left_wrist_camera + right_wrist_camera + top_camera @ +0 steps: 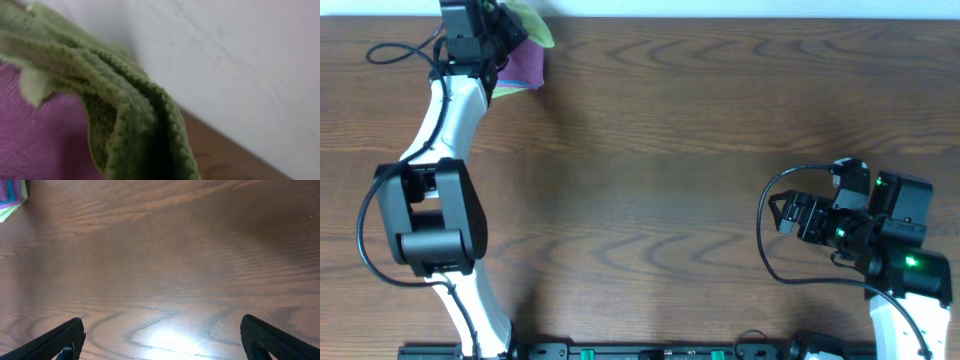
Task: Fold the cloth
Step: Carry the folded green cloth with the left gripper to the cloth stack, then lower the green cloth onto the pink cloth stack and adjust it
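My left gripper should go on lowering the folded edge of the green cloth [132, 92], which hangs over the purple cloth [526, 66], until it lies there before it lets go.
My left gripper holds a bunched green cloth [538, 28] over a purple cloth [525, 65] at the table's far left edge. My left gripper [496, 36] is right at this pile. In the left wrist view the green cloth [130, 115] fills the left and middle of the frame, its folded knitted edge running down into the jaws, with the purple cloth [40, 145] beneath it; the fingers themselves are hidden. My right gripper [782, 212] is open and empty over bare wood at the right, and its fingers [162, 340] are spread wide. The cloth pile [10, 197] shows far off in the right wrist view.
The wooden table [660, 150] stretches between the two arms. A white wall [240, 60] stands just behind the cloth pile at the table's far edge. Black cables loop near both arms.
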`<act>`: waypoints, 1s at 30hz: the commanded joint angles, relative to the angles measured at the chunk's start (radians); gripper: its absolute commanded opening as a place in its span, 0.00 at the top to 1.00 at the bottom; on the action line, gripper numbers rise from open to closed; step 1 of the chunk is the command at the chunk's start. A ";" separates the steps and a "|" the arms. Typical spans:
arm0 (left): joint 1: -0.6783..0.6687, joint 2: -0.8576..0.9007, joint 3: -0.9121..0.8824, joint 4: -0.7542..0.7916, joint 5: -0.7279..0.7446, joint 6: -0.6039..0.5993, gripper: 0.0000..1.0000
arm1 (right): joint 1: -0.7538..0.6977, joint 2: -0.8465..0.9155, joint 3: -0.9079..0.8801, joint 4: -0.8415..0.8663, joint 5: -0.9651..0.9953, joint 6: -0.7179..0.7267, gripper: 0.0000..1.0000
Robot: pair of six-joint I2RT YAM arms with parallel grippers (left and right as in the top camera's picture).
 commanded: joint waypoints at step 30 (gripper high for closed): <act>0.102 0.010 0.030 -0.225 -0.024 0.155 0.94 | -0.008 -0.006 -0.007 -0.001 -0.003 -0.010 0.01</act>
